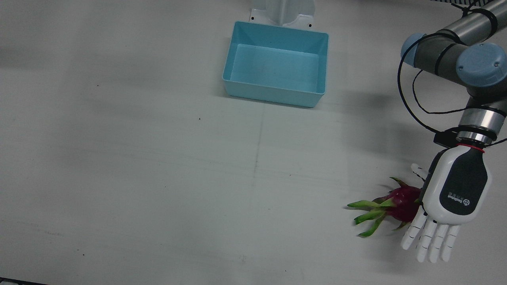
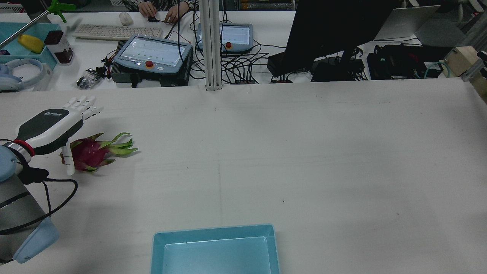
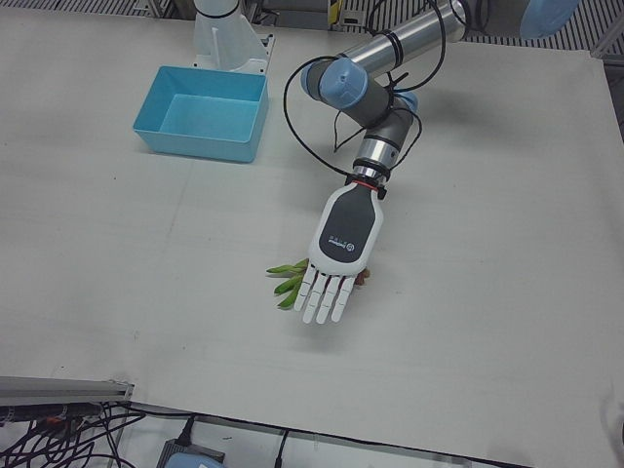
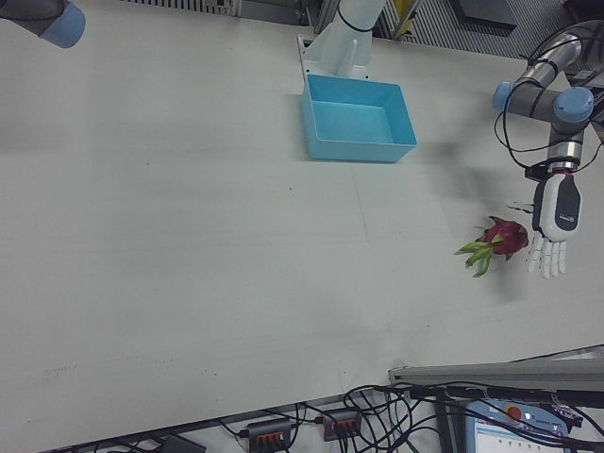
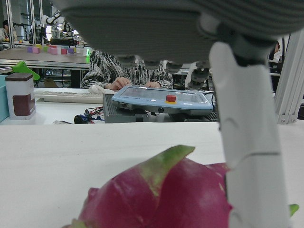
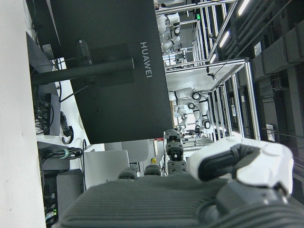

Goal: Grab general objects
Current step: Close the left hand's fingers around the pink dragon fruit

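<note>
I expect the long green leaf tips to stay spread when I carry the magenta dragon fruit, because they fan out and keep their own shape.
A magenta dragon fruit with green leaf tips lies on the white table near the robot's left side. It also shows in the rear view, the right-front view and, close up, the left hand view. My left hand hovers palm down just over the fruit, open, with its fingers straight and its thumb pointing down beside the fruit. In the left-front view the left hand hides most of the fruit. My right hand shows only in its own view, off the table area, holding nothing.
An empty light blue bin stands by the arms' pedestal at the middle of the robot's side of the table. It also shows in the rear view. Behind the far edge stand teach pendants, a monitor and cables.
</note>
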You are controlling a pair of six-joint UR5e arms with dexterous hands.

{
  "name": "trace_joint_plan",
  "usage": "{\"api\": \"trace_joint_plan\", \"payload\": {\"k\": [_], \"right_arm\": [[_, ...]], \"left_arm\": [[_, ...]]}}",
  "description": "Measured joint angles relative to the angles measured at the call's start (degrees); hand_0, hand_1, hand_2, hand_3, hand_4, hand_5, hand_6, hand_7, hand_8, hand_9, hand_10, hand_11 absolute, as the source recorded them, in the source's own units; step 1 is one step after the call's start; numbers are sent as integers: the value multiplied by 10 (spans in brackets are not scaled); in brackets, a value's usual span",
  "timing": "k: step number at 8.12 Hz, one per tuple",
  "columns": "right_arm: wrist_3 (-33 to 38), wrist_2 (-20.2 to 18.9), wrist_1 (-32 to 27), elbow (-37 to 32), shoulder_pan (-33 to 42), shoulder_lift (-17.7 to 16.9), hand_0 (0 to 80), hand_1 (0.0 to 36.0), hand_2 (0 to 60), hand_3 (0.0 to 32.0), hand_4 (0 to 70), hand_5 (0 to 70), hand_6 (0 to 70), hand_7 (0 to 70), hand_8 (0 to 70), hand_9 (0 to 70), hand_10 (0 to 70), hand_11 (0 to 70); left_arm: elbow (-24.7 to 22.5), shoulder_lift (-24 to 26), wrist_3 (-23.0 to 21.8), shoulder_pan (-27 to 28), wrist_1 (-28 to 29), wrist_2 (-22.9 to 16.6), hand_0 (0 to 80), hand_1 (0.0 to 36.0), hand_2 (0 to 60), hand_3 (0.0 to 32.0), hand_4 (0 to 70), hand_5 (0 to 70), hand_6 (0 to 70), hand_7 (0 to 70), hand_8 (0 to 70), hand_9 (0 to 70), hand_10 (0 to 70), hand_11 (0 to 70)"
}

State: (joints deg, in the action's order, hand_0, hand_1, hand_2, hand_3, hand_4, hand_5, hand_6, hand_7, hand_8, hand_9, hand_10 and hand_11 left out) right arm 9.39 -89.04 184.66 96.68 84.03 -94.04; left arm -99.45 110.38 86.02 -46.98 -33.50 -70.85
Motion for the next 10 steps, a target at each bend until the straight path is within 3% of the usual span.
{"api": "trace_joint_plan", "payload": {"k": [9,10], "right_arm": [[0,0,0,0,0,0,0,0,0,0,0,0,0,0,0,0,0,0],[0,-1,0,0,0,0,0,0,0,0,0,0,0,0,0,0,0,0]], "left_arm": [[92,9,1,56,55,36,531,360,600,0,3,94,0,34,0,0,0,24],[94,8,1,58,56,43,514,360,600,0,27,121,17,75,8,1,0,28]]}}
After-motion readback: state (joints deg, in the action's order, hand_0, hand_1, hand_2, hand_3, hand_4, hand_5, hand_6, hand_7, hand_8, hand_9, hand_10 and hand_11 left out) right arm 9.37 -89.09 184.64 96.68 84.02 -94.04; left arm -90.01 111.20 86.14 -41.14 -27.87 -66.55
